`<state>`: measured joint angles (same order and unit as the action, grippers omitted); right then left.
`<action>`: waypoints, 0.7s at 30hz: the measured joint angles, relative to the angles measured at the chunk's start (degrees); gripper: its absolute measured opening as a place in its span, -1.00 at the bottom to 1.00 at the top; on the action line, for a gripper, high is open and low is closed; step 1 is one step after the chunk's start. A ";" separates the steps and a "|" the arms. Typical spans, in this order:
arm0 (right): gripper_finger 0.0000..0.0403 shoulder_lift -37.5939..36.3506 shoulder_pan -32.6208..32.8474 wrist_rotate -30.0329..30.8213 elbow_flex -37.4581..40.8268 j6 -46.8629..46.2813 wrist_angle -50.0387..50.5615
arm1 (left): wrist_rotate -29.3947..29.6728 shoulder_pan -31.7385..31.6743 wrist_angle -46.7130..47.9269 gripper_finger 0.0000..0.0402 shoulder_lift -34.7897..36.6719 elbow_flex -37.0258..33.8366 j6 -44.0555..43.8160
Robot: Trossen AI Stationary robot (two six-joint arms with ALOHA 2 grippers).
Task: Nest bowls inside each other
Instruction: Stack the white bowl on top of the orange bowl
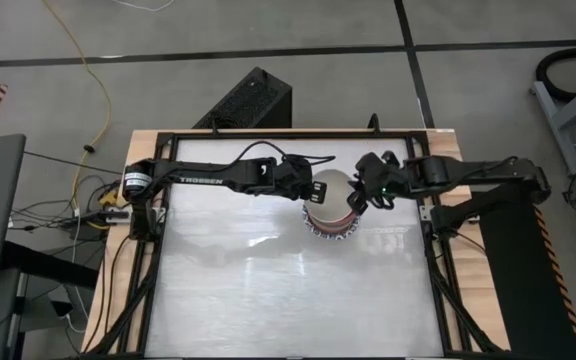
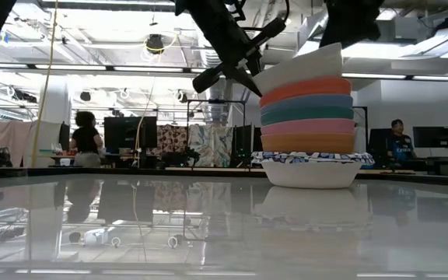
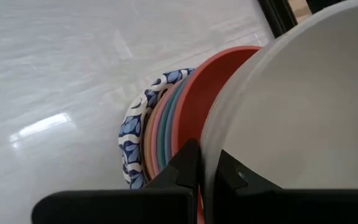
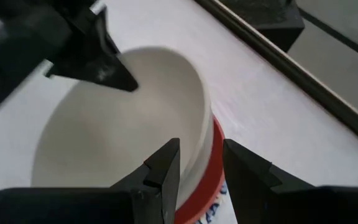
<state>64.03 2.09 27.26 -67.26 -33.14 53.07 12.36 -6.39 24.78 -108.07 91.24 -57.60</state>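
I can see the cream bowl slanting in the red bowl (image 2: 305, 76), so I should open my left gripper at the cream bowl's low rim (image 3: 213, 132) to let the cream bowl settle level.
A stack of bowls (image 2: 308, 124) stands at the middle of the far half of the white table. Its lowest bowl is white with a blue-patterned rim (image 2: 311, 167); orange, pink, green, blue and red bowls sit nested above it. On top sits a cream bowl (image 2: 302, 66), tilted. My left gripper (image 1: 310, 192) is shut on that bowl's left rim. My right gripper (image 4: 202, 165) is open at the bowl's right side, one finger inside the rim and one outside, apparently without touching it. My left gripper pinches the cream bowl's rim (image 3: 211, 146) on the stack's left side, one finger inside the bowl and one (image 3: 188, 163) outside. It comes slanting down from the table's left. The bowl is tilted, its rim lower on this side, its underside in the red bowl (image 3: 194, 106).
Black frame rails (image 1: 436, 250) and a wooden border run round the table. The near half of the white top (image 1: 288, 300) is bare. A black box (image 1: 248, 100) stands beyond the far edge. People (image 2: 86, 136) show in the room behind.
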 joint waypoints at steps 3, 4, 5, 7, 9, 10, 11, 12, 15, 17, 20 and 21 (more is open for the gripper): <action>-0.30 0.00 0.21 0.98 1.28 -1.69 0.29 | 0.10 -0.02 -0.25 -1.00 0.00 -0.01 1.77; -0.30 0.00 0.23 1.02 1.62 -1.97 0.41 | 0.15 -0.02 -0.51 -1.00 0.00 -0.02 2.92; -0.30 -0.01 0.23 1.03 1.90 -2.31 0.34 | 0.19 -0.01 -0.72 -1.00 0.00 -0.05 3.99; -0.30 -0.02 0.23 1.04 2.05 -2.78 0.71 | -0.06 0.02 -1.64 -0.96 0.00 -0.07 6.14; -0.30 -0.02 0.21 1.08 2.07 -2.87 0.87 | -0.35 0.04 -2.63 -0.90 0.00 -0.07 7.51; -0.30 -0.02 0.13 1.12 2.07 -2.91 1.05 | -0.49 0.08 -2.66 -0.85 0.04 -0.07 7.70; -0.30 0.00 -0.03 1.12 2.07 -3.02 1.30 | -0.58 0.10 -2.63 -0.80 0.06 -0.07 8.03; -0.30 0.00 -0.25 1.14 2.07 -3.13 1.68 | -0.58 0.11 -2.65 -0.75 0.07 -0.07 8.62; -0.30 0.00 -0.81 1.13 2.07 -4.27 3.88 | -0.72 0.11 -2.53 -0.57 0.07 -0.07 10.31; -0.30 0.00 -0.82 1.16 2.07 -4.62 4.67 | -0.66 0.15 -2.52 -0.45 0.07 -0.07 10.45; -0.30 0.00 -0.79 1.16 2.07 -4.62 5.25 | -0.69 0.21 -2.50 -0.27 0.07 -0.07 10.49; -0.30 0.00 -0.79 1.14 2.07 -4.64 5.23 | -0.73 0.22 -2.48 -0.22 0.07 -0.07 10.49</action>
<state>64.03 1.30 28.40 -65.19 -37.78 58.30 11.63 -6.17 22.31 -108.01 91.18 -47.11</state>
